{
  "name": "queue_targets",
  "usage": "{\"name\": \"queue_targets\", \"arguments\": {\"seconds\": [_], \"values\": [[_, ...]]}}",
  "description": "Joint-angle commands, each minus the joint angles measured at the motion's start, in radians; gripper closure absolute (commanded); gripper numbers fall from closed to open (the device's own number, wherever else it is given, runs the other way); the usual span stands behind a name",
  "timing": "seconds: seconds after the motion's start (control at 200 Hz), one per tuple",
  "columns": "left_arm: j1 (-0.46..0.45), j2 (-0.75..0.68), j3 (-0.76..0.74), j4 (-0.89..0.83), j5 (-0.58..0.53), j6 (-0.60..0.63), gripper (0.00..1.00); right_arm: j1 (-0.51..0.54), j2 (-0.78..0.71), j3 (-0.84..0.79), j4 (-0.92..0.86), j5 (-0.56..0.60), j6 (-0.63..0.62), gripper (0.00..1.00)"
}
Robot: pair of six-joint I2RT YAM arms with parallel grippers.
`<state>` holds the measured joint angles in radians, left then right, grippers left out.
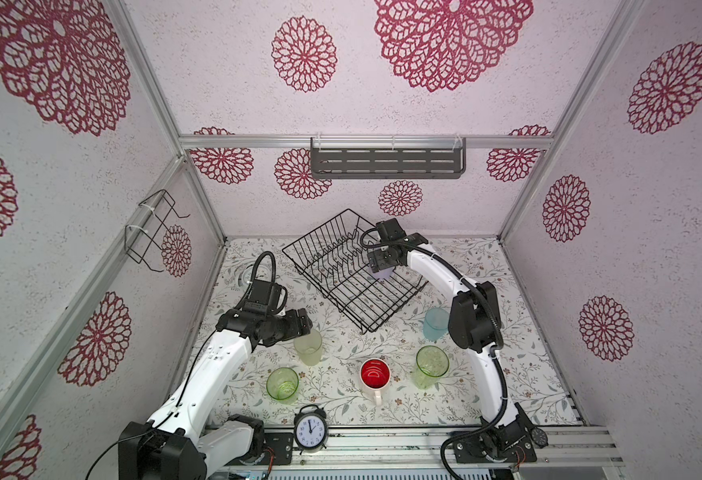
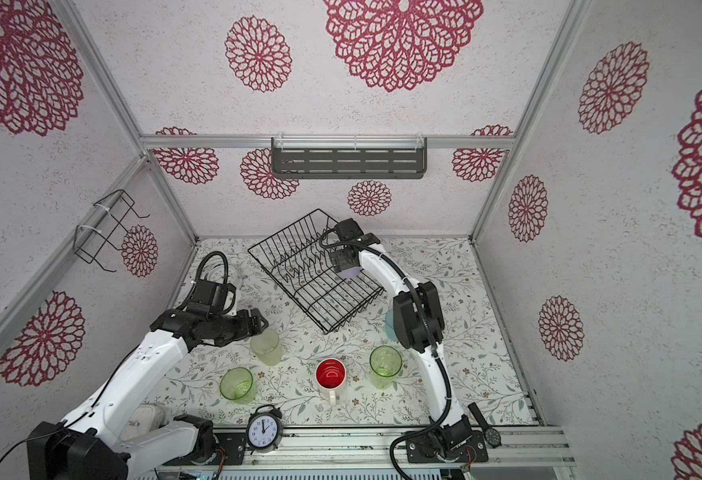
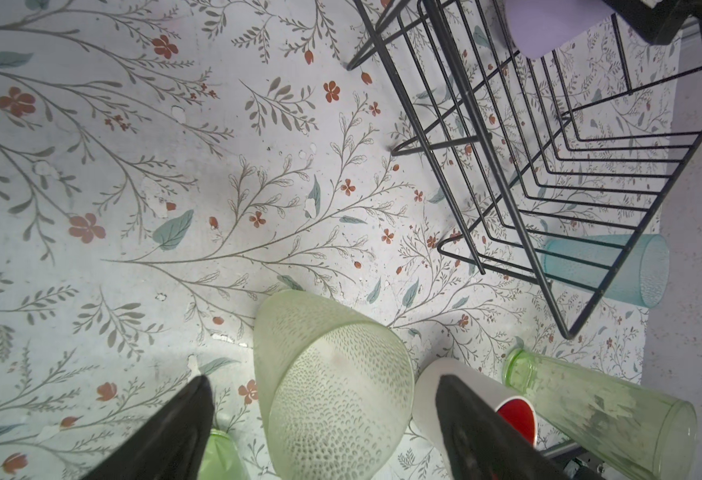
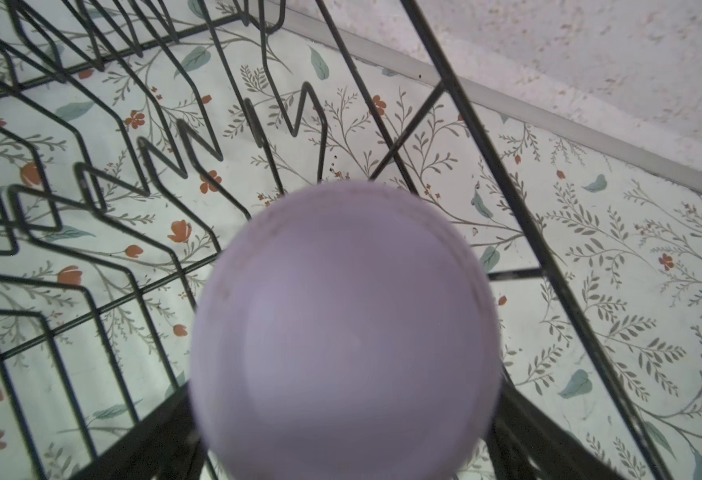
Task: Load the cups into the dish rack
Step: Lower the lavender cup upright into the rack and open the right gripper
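I see the pale yellowish cup standing opening up [image 1: 308, 349], so my left gripper should tilt it by the cup's rim [image 3: 410, 382] and pass its base to my right gripper before it goes into the rack.
The black wire dish rack [image 1: 325, 291] [image 2: 287, 291] [image 3: 499, 178] [image 4: 515, 208] stands at the back middle. My right gripper [image 1: 382, 270] [image 4: 347, 399] hangs over it, open, with the blurred lilac cup [image 1: 382, 274] [image 2: 350, 273] [image 4: 345, 332] loose between its fingers, base up. My left gripper [image 1: 305, 326] [image 3: 324, 380] is open and straddles the upright pale yellowish cup [image 1: 308, 347] [image 3: 332, 395] without touching it. On the mat stand a green cup [image 1: 283, 384], a second green cup [image 1: 431, 365], the red-lined white mug [image 1: 375, 376] and the light-blue cup [image 1: 436, 324], which my right arm partly hides.
An alarm clock [image 1: 310, 428] stands at the front edge and a wristwatch [image 1: 539, 436] lies by the right arm's base. A grey slotted shelf [image 1: 386, 160] hangs on the back wall. A small wire holder [image 1: 154, 230] hangs on the left wall.
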<state>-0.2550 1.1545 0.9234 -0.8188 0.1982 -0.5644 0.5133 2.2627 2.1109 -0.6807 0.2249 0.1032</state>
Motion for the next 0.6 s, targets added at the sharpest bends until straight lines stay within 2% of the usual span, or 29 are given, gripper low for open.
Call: {"name": "queue_targets", "arguments": {"seconds": [0.0, 0.225, 0.365, 0.495, 0.595], "values": [[-0.019, 0.023, 0.022, -0.036, -0.042, 0.009, 0.14, -0.004, -0.205, -0.106, 0.053, 0.015, 0.038, 0.01], [-0.094, 0.094, 0.047, -0.084, -0.141, 0.013, 0.19, -0.004, -0.558, -0.561, 0.278, 0.011, 0.132, 0.01], [-0.102, 0.146, 0.062, -0.107, -0.188, -0.008, 0.26, -0.005, -0.754, -0.828, 0.412, -0.007, 0.214, 0.01], [-0.107, 0.177, 0.062, -0.104, -0.218, -0.028, 0.35, -0.007, -0.87, -0.958, 0.425, 0.025, 0.216, 0.01], [-0.11, 0.193, 0.047, -0.069, -0.2, -0.029, 0.43, -0.007, -0.933, -1.022, 0.434, 0.036, 0.215, 0.01]]}}
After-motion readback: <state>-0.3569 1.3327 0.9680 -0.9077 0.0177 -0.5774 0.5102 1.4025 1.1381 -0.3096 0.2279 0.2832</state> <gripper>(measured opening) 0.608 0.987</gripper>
